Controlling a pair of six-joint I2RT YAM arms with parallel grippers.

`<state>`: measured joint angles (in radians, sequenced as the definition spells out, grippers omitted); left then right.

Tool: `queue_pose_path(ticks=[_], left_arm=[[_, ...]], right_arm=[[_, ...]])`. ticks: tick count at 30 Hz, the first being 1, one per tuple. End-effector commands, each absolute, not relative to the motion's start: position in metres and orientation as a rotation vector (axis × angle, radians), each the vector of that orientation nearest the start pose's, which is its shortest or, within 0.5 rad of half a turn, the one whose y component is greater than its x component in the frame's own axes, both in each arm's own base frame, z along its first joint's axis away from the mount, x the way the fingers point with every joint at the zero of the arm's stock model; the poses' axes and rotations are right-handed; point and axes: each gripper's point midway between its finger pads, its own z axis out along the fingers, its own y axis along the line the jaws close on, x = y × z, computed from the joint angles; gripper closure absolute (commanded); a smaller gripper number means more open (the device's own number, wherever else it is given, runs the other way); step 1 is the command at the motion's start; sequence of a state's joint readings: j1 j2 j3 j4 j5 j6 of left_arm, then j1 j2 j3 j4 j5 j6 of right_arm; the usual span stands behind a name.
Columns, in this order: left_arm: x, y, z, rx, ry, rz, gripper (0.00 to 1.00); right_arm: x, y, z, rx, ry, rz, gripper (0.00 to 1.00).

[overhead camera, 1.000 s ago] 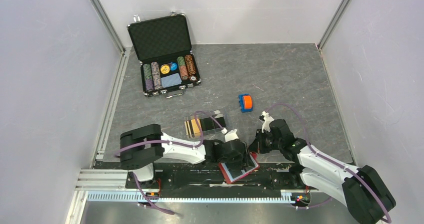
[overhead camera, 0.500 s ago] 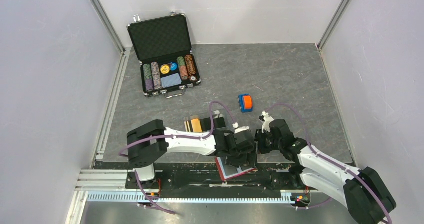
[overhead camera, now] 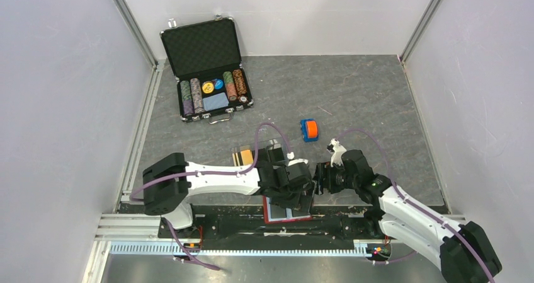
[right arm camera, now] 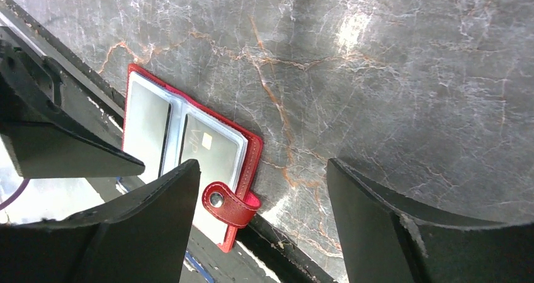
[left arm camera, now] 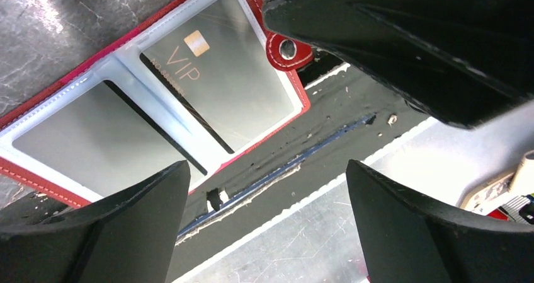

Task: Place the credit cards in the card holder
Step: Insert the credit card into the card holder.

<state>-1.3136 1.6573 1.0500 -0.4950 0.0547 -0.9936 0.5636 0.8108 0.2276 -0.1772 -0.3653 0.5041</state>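
The red wallet's near side hangs over the black rail, so my right gripper should take the snap-tab end and help draw the wallet onto the grey tabletop first.
A red snap-tab wallet lies open and flat at the table's near edge. Its clear sleeves hold two greyish cards, one marked VIP. My left gripper hovers open over the wallet's near side and the edge rail, with nothing between its fingers. My right gripper is open too, just above the snap tab, gripping nothing. Farther back stands the clear card holder, partly behind the left arm's cable. Orange-gold credit cards show at its left end.
An open black chip briefcase with poker chips sits at the back left. A small blue and orange object lies mid-table. The wallet overhangs the black rail along the near edge. Grey walls close in both sides.
Both grippers have opened. The wallet, earlier held tilted between them, now lies flat and a little farther left. The left arm has swung its wrist back over it.
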Motion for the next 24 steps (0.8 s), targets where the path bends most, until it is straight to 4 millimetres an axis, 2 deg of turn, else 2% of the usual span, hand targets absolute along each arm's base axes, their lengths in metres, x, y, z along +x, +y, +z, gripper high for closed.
queue_pose_path(ticks=[1,8,13,19,21,24], left_arm=[[0.057,-0.362,0.075,0.536,2.819,-0.715,0.00],[0.067,-0.339,0.073,0.366,2.837,-0.826,0.02],[0.074,-0.307,0.064,0.190,2.853,-0.901,0.05],[0.079,-0.261,0.050,-0.020,2.873,-0.884,0.08],[0.076,-0.256,0.045,-0.049,2.879,-0.908,0.08],[0.070,-0.262,0.040,-0.062,2.884,-0.996,0.09]], right_arm=[[0.126,0.188,0.031,-0.303,2.504,0.990,0.23],[0.108,0.195,0.021,-0.319,2.539,1.109,0.28],[0.102,0.195,0.014,-0.339,2.580,1.111,0.33],[0.097,0.195,0.007,-0.397,2.632,1.041,0.41],[0.096,0.194,0.005,-0.410,2.645,1.009,0.42],[0.094,0.194,0.002,-0.424,2.658,0.979,0.46]])
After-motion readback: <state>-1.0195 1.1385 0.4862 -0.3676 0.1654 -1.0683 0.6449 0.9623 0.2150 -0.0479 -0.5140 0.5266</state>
